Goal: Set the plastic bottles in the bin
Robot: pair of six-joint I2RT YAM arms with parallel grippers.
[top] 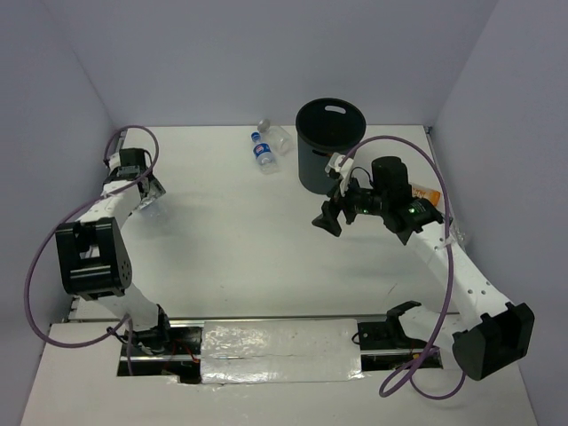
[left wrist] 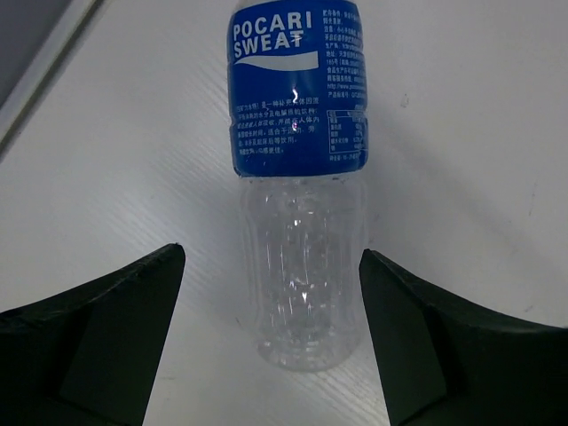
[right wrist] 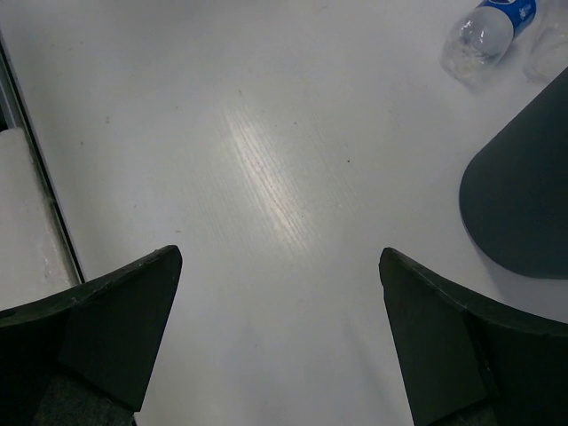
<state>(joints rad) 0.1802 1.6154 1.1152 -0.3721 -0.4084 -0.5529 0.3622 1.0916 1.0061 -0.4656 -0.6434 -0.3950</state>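
Observation:
Clear plastic [top: 459,232] shows near the orange bottle, so I expect another bottle to be partly hidden behind my right gripper's arm.
A clear bottle with a blue Pocari Sweat label [left wrist: 297,98] lies on the white table, its base toward my left gripper [left wrist: 269,251]. That gripper is open, with a finger on each side of the bottle's base and not touching it. In the top view the left gripper [top: 146,197] is at the far left. The dark grey bin [top: 330,142] stands at the back. A blue-label bottle [top: 264,153] and a clear bottle [top: 278,135] lie to its left. My right gripper [top: 328,218] is open and empty in front of the bin. An orange bottle [top: 429,193] shows partly behind the right arm.
In the right wrist view the bin's wall [right wrist: 524,195] is at the right, with the blue-label bottle [right wrist: 484,31] and the clear one [right wrist: 548,49] at the top right. White enclosure walls surround the table. A metal rail [top: 266,324] runs along the near edge.

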